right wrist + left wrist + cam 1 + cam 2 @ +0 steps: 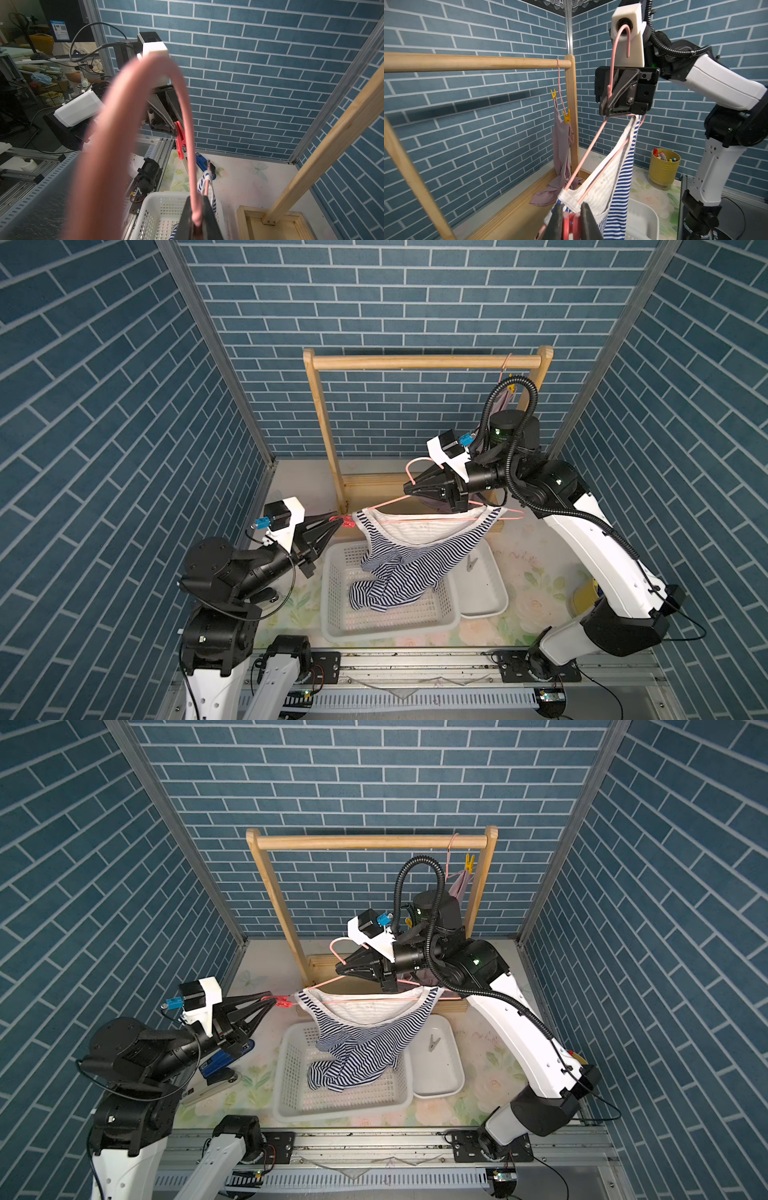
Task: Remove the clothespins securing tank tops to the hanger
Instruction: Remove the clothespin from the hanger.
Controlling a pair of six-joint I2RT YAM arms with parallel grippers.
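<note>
I should keep lowering the hanger with my right gripper until it rests in the basket (392, 617), then let go, as the red clothespin is clear of the striped tank top's strap (362, 519).
In both top views a pink wire hanger (432, 517) (365, 1001) is held up over the basket. My right gripper (409, 488) (196, 220) is shut on its neck just below the hook. The navy-and-white striped tank top (415, 568) (623, 176) hangs from it, its lower part bunched in the basket. My left gripper (334, 522) (572, 222) is shut on the red clothespin (282, 1003) (179, 137) at the hanger's left end, by the top's strap. A grey clothespin (471, 563) lies in the white tray. The pink tank top (560, 145) hangs on the rack, pinned by two yellow clothespins (553, 94) (566, 117).
The white perforated basket (395, 624) sits mid-table with the white tray (486, 605) on its right. The wooden rack (424, 361) stands at the back. A yellow cup (663, 164) of pens is at the right, behind my right arm. Brick-patterned walls close in three sides.
</note>
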